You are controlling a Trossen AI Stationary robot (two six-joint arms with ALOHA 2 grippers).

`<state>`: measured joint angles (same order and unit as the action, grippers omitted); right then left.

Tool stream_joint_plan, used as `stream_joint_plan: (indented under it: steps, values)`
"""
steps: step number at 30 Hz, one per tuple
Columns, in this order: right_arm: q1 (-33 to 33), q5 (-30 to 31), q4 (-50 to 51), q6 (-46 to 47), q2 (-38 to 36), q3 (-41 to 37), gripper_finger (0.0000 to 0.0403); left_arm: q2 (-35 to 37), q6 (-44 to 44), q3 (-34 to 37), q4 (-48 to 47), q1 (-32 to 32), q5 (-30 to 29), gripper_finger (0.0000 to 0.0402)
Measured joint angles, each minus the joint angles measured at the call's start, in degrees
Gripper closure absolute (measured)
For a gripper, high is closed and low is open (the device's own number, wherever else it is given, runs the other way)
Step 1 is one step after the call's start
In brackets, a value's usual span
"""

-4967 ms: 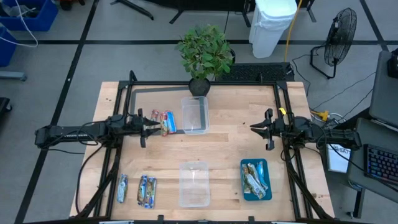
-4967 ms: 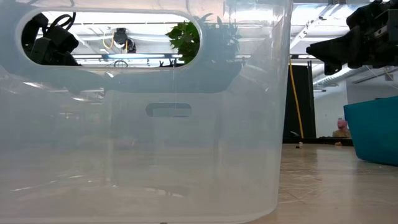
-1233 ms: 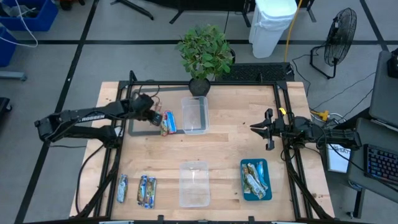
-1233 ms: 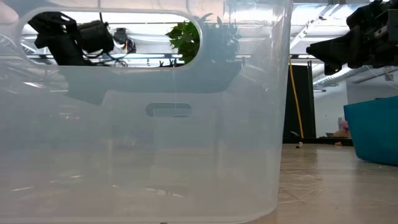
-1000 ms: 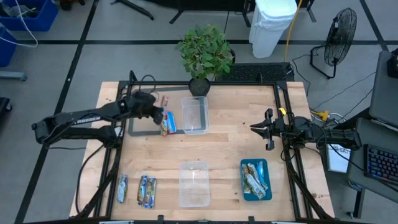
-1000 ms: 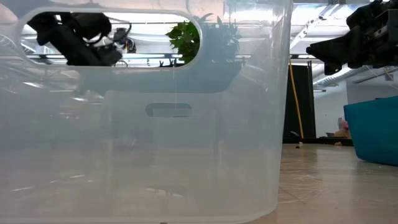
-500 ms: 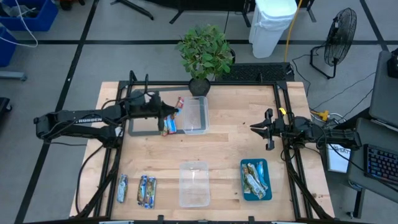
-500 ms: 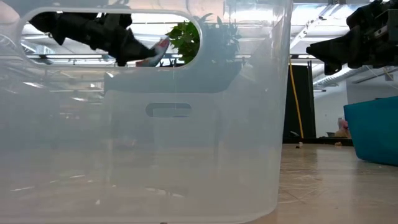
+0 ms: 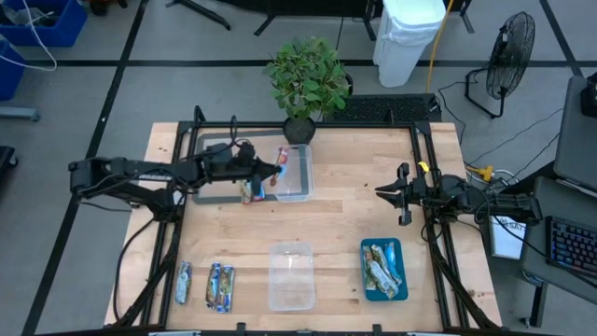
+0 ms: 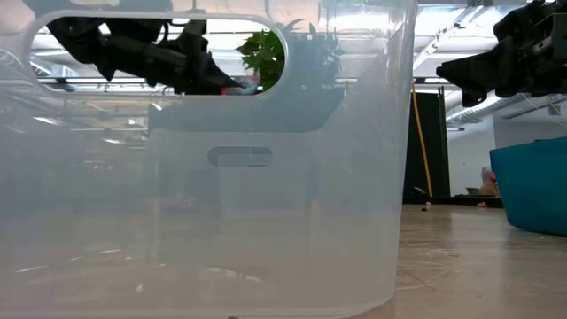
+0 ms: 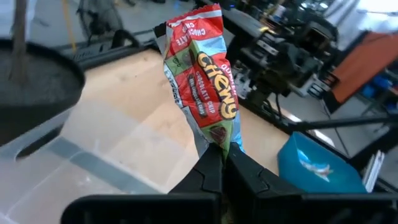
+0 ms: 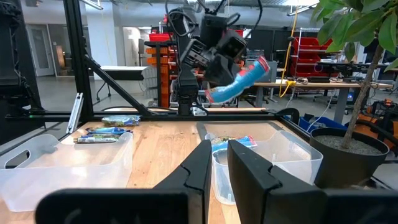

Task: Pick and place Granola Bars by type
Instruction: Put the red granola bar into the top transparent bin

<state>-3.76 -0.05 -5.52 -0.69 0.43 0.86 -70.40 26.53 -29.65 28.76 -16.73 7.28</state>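
Observation:
The red-blue bar's loose end (image 9: 283,153) is past the far clear tub's rim. My left gripper should keep going over the tub's open inside (image 9: 296,174) and let go there.
My left gripper (image 9: 270,169) is shut on a red-blue granola bar (image 9: 281,162) and hangs over the left rim of the far clear tub (image 9: 294,175). In the left wrist view the bar (image 11: 202,81) stands out past the fingertips. Two more red-blue bars (image 9: 250,191) lie flat on the table beside that tub. Three bars (image 9: 207,285) lie at the near left corner, and several silvery ones lie in the teal tray (image 9: 367,280). My right gripper (image 9: 381,191) waits at the right, open by a narrow gap, with nothing between its fingers. My left gripper pinches one crimped end of the bar's wrapper (image 11: 217,144) between its two fingertips (image 11: 208,167). The fingers come nearly level from the table's left. The bar is lifted clear and sticks out beyond the fingertips toward the tub, its free end (image 11: 194,17) bent a little.
A second clear tub (image 9: 291,276) stands at the near middle and fills the low view. A potted plant (image 9: 306,84) stands at the far edge behind the far tub. A dark frame (image 9: 201,140) runs along the table's left, far and right sides.
My left gripper has carried the bar toward the table's right edge, from beside the lying bars to the far tub's left rim. It has tipped up from pointing downward to almost level. It has closed on the bar, which is now clear of the table.

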Motion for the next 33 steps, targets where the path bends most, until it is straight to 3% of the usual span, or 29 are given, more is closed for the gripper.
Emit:
stream_joint_plan:
  steps: [14,33]
  values:
    - [-0.01,-0.02,0.00,0.00,0.00,0.00,0.0358,-6.04,4.07,-0.03,1.83,-0.02,-7.57,0.0396]
    - [0.01,-0.02,0.00,0.00,0.00,0.00,0.0358,-6.88,-0.46,-0.04,3.21,-0.05,-7.87,0.0393]
